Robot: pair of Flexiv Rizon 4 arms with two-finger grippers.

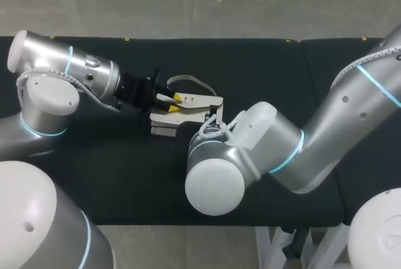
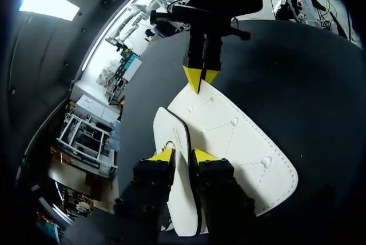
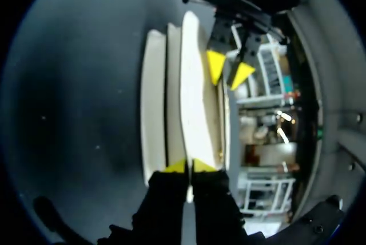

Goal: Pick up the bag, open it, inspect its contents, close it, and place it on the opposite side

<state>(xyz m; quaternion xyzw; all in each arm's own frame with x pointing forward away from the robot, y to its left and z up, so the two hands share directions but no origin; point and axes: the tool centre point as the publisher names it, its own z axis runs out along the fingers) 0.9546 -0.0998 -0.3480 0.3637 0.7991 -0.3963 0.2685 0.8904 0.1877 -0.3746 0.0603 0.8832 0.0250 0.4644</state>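
The white flap will stay folded over the bag when I close it, because the dark-trimmed edge is already leaning over the stitched panel.
A white bag with stitched panels lies on the black table, its strap looping behind it. My left gripper is at the bag's left end. In the left wrist view its fingers straddle a raised white flap, standing slightly apart, so it is open. My right gripper is at the opposite end, shut on the thin edge of the bag. The left wrist view shows those tips pinching the bag's far corner. In the head view my right wrist hides that grip.
The dark cloth runs out to both sides of the bag. My right arm's elbow bulks over the front middle of the table. A seam splits the table surface at the right.
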